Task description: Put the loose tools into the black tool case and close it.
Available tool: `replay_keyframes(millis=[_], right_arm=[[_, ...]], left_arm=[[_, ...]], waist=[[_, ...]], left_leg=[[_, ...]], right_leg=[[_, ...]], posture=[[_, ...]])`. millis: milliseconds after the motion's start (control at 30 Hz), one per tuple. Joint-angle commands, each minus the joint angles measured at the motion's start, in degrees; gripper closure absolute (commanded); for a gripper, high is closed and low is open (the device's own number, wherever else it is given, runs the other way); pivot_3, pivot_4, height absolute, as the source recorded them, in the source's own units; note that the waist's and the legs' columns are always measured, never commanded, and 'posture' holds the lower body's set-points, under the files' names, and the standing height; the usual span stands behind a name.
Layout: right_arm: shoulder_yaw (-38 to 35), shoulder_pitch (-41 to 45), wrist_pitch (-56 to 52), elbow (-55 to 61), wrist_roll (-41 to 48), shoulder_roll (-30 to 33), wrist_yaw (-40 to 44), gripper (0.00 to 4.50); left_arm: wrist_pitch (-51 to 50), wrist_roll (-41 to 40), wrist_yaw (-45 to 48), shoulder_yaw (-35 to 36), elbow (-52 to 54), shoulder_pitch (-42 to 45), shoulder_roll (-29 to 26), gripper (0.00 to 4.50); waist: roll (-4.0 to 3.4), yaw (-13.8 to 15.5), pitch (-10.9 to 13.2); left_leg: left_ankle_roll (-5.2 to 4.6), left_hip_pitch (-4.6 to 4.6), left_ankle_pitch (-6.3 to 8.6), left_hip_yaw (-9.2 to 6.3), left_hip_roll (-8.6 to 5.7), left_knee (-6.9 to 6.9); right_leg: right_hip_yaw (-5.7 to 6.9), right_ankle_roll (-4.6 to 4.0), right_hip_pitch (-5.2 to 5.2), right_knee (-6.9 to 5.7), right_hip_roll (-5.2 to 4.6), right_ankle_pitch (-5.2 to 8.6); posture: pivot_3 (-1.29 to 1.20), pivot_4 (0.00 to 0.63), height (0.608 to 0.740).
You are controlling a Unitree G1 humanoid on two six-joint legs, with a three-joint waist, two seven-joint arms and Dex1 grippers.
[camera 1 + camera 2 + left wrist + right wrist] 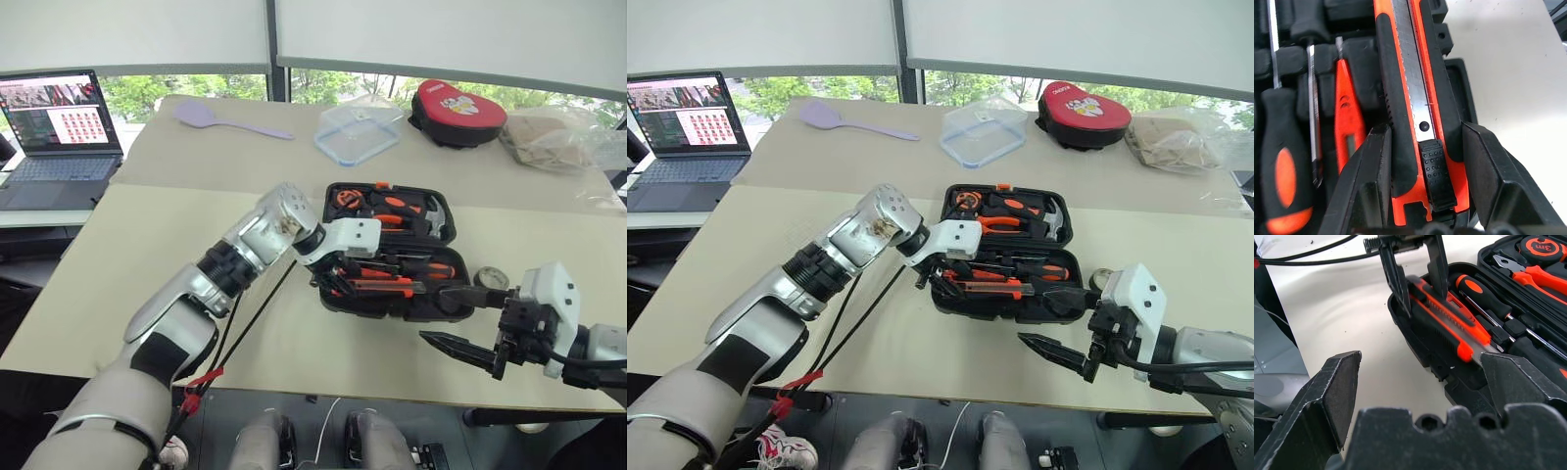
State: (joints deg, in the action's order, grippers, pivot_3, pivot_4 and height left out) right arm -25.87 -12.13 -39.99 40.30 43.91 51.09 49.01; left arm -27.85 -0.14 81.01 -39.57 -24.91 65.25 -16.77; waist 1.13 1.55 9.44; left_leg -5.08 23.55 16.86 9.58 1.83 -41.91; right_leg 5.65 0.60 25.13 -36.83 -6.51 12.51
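Observation:
My left gripper should open and then push the knife's body [1414, 81] down with closed fingers, because the utility knife [1452, 328] sits high over its hollow in the tool case.
The black tool case [333, 191] lies open at the middle of the table, with its lid flat behind it. My left gripper [330, 276] is shut on the orange-black utility knife [1410, 73], holding it by one end. The knife lies along the case's front half, not yet seated in its recess. Beside it in the case sit a black-and-orange screwdriver [1479, 289] and a slim orange screwdriver [1347, 127]. A small grey tape roll [490, 278] stands on the table just right of the case. My right gripper [438, 313] is open at the case's front right corner, holding nothing.
Orange-handled pliers [1533, 274], a tape measure [1542, 245] and a hammer [431, 211] fill the lid half. At the back are a purple spatula [211, 117], a clear container [358, 132], a red-and-black pouch [456, 113] and a plastic bag [558, 137]. A laptop [59, 127] sits far left.

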Motion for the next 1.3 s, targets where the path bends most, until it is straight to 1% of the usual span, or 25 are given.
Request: replay_keyframes(millis=[33,233,300,333,367,400,467,500,633,700,733,767,800,833,867,967,1000,1033,1067,1100,1300], right_arm=[[-1.5,0.5,1.4,1.4,-0.3,-0.3,-1.1,0.0],[-0.4,0.9,2.0,0.8,-1.1,-0.3,-1.8,0.0],[-0.2,1.1,2.1,0.8,-1.2,-0.3,-2.0,0.0],[-0.2,1.1,2.0,0.8,-1.2,-0.3,-2.0,0.0],[-0.1,1.2,2.0,0.8,-1.2,-0.3,-2.0,0.0],[-0.1,1.2,2.0,0.8,-1.2,-0.3,-2.0,0.0],[-0.1,1.3,1.9,0.7,-1.1,-0.2,-2.1,0.0],[-0.1,1.4,1.9,0.6,-1.1,-0.2,-2.1,0.0],[0.0,1.6,1.9,0.3,-1.0,-0.1,-1.9,0.0],[0.3,1.9,1.9,-0.1,-1.1,0.1,-1.7,0.0],[0.5,2.2,1.9,-0.3,-1.2,0.2,-1.7,0.0],[0.6,2.5,1.9,-0.5,-1.2,0.3,-1.6,0.0],[0.8,2.8,1.8,-0.8,-1.2,0.4,-1.5,0.0],[1.0,3.2,1.7,-1.0,-1.2,0.4,-1.5,0.0],[1.1,3.5,1.7,-1.1,-1.2,0.5,-1.4,0.0],[1.7,4.3,1.7,-1.6,-1.3,0.6,-1.3,0.0],[1.9,4.5,1.7,-1.7,-1.4,0.6,-1.3,0.0],[2.1,4.7,1.7,-1.8,-1.4,0.5,-1.3,0.0],[2.3,4.8,1.7,-1.8,-1.5,0.5,-1.3,0.0],[2.3,4.9,1.6,-1.8,-1.4,0.4,-1.3,0.0],[2.4,4.6,1.5,-1.5,-1.1,0.2,-1.4,0.0]], left_arm=[[2.3,3.4,-0.9,-0.5,-3.3,1.5,1.5,2.82],[1.3,4.5,-0.1,0.3,-7.0,2.2,4.2,2.82],[1.7,4.6,0.0,0.9,-7.6,2.4,4.4,1.84],[1.8,4.0,1.0,1.6,-6.9,2.4,4.1,1.58],[1.8,3.1,2.3,2.3,-6.0,2.4,3.8,1.13],[1.0,1.4,4.5,3.3,-4.3,2.3,3.1,0.87],[-0.9,-1.1,7.7,5.3,-1.6,2.3,1.8,0.1],[-1.5,-1.8,8.3,6.0,-0.8,2.3,1.4,0.04],[-0.1,-2.1,6.7,8.8,-0.2,2.0,0.3,0.04],[0.3,-3.0,5.9,10.4,-0.5,1.2,0.5,0.58],[1.5,-3.0,5.1,10.9,-0.6,0.6,0.6,0.78],[2.3,-2.9,4.6,11.2,-0.7,0.1,0.7,1.21],[4.1,-2.4,3.5,11.3,-1.0,-0.5,1.0,1.5],[5.1,-2.1,2.5,11.3,-1.2,-1.0,1.3,1.9],[5.5,-1.9,1.8,11.3,-1.4,-1.3,1.7,2.12],[4.9,-2.0,0.3,11.3,-1.4,-2.3,2.8,3.31],[5.1,-1.8,0.1,11.0,-1.2,-2.8,2.9,3.55],[5.5,-1.4,-0.1,10.5,-1.2,-3.2,3.0,4.04],[6.1,-1.0,-0.4,10.1,-1.2,-3.5,3.1,4.29],[6.5,-0.5,-1.0,9.8,-1.5,-3.6,3.4,4.4],[10.3,3.7,-6.2,8.6,-5.9,-3.8,5.5,4.4]], waist=[[0.0,0.0,0.0],[0.0,0.0,0.0],[0.0,0.1,0.0],[0.0,0.1,0.0],[0.0,0.0,0.0],[0.0,0.0,0.0],[-0.01,-0.2,0.0],[-0.01,-0.3,0.0],[-0.01,-0.3,0.0],[-0.01,-0.3,0.0],[-0.01,-0.3,0.0],[-0.01,-0.4,0.0],[-0.01,-0.3,0.0],[-0.01,-0.3,0.0],[-0.01,-0.3,0.0],[0.0,-0.2,0.0],[-0.01,-0.2,0.0],[-0.01,-0.3,0.0],[-0.01,-0.3,0.0],[-0.01,-0.3,0.0],[0.0,-0.1,0.0]], left_leg=[[-0.01,0.02,0.0,-0.02,0.0,0.0],[-0.02,-0.01,0.01,-0.04,0.02,0.0],[-0.07,-0.01,0.04,-0.06,0.01,-0.01],[-0.09,0.0,0.05,-0.06,0.01,-0.02],[-0.1,0.01,0.06,-0.06,0.02,-0.02],[-0.1,0.01,0.06,-0.06,0.02,-0.01],[-0.1,0.09,0.06,-0.06,0.03,-0.01],[-0.09,0.1,0.05,-0.06,0.03,-0.01],[-0.08,0.1,0.05,-0.06,0.02,-0.03],[-0.08,0.1,0.05,-0.06,0.02,-0.05],[-0.08,0.09,0.05,-0.06,0.02,-0.05],[-0.08,0.09,0.05,-0.06,0.02,-0.05],[-0.08,0.09,0.05,-0.06,0.02,-0.04],[-0.08,0.08,0.05,-0.06,0.02,-0.04],[-0.08,0.08,0.05,-0.07,0.02,-0.04],[-0.08,0.1,0.05,-0.06,0.0,-0.07],[-0.08,0.11,0.05,-0.06,0.0,-0.08],[-0.08,0.1,0.05,-0.05,0.0,-0.08],[-0.08,0.09,0.04,-0.05,0.0,-0.08],[-0.08,0.09,0.04,-0.06,0.01,-0.07],[-0.08,0.07,0.05,-0.06,0.0,-0.08]], right_leg=[[0.0,0.0,0.02,0.0,0.0,0.0],[-0.02,-0.01,0.0,0.0,-0.01,-0.01],[0.0,-0.01,-0.02,0.0,-0.03,-0.01],[0.0,-0.01,-0.02,0.01,-0.04,0.0],[-0.01,-0.01,-0.01,0.02,-0.04,0.0],[-0.01,-0.01,0.0,0.02,-0.04,0.0],[-0.01,-0.01,0.08,0.02,-0.03,0.0],[0.0,-0.01,0.09,0.0,-0.03,0.0],[0.01,0.0,0.07,-0.01,-0.04,0.0],[0.01,0.0,0.06,0.0,-0.04,0.0],[0.0,0.0,0.05,-0.01,-0.04,0.0],[0.0,0.0,0.05,0.0,-0.03,0.0],[0.0,0.0,0.06,-0.01,-0.03,0.0],[0.0,0.0,0.05,-0.01,-0.03,0.0],[0.01,0.0,0.05,-0.01,-0.03,0.0],[0.02,0.0,0.04,-0.01,-0.04,-0.01],[0.02,0.0,0.04,-0.01,-0.04,-0.01],[0.02,0.0,0.04,-0.01,-0.03,-0.01],[0.01,0.0,0.04,-0.02,-0.03,-0.01],[0.02,0.0,0.04,-0.02,-0.02,-0.01],[0.02,0.01,0.01,-0.01,-0.04,-0.01]], posture=[[0.0,0.15,0.731],[0.0,0.15,0.731],[0.0,0.15,0.731],[0.0,0.15,0.731],[0.0,0.15,0.731],[0.0,0.15,0.731],[0.0,0.15,0.731],[0.0,0.15,0.731],[0.0,0.15,0.731],[0.0,0.15,0.731],[0.0,0.15,0.731],[0.0,0.15,0.731],[0.0,0.15,0.731],[0.0,0.15,0.731],[0.0,0.15,0.731],[0.0,0.15,0.731],[0.0,0.15,0.731],[0.0,0.15,0.731],[0.0,0.15,0.731],[0.0,0.15,0.731],[0.0,0.15,0.731]])
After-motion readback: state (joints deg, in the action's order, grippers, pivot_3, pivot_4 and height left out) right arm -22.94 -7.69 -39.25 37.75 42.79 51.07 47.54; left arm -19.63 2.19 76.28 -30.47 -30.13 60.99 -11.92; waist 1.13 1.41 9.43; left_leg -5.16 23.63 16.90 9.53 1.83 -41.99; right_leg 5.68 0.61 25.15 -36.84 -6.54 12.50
